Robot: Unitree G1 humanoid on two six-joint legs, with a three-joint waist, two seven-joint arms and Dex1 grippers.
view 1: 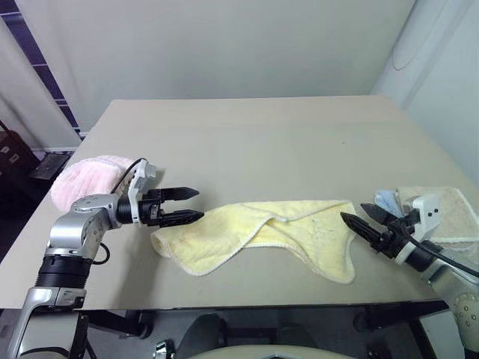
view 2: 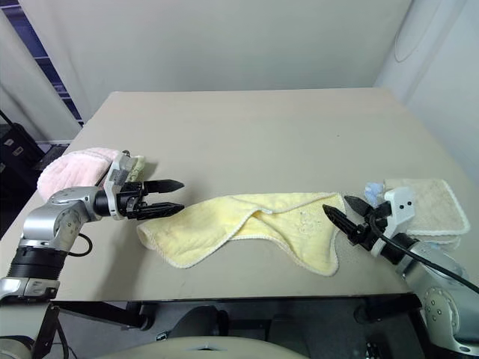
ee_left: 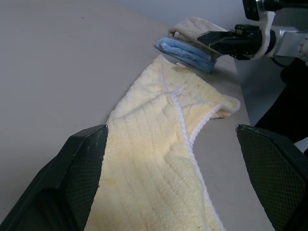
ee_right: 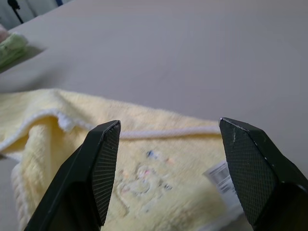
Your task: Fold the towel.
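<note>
My open right gripper should keep going, because the pale yellow towel's far corner [view 1: 348,203] lies clear of the blue cloth. It should move on to that corner's edge [view 1: 351,206] and close there.
The pale yellow towel [view 1: 262,232] lies rumpled and partly doubled over near the table's front edge, with a faint embroidered pattern [ee_right: 142,178] and a white tag toward its right end. My left gripper [view 1: 191,206] hovers open just off the towel's left end, pointing right along it, with nothing between its fingers [ee_left: 84,166]. My right gripper [view 1: 356,215] is open at the towel's right corner, pointing left, also with nothing between its fingers. In the right wrist view the patterned end lies right under those fingers [ee_right: 103,163].
A fluffy pink towel [view 1: 84,178] and a green cloth [view 2: 138,164] sit at the table's left edge behind my left arm. A beige towel [view 1: 443,213] on a blue cloth [ee_left: 185,50] lies at the right edge. The beige table [view 1: 262,142] stretches back to the wall.
</note>
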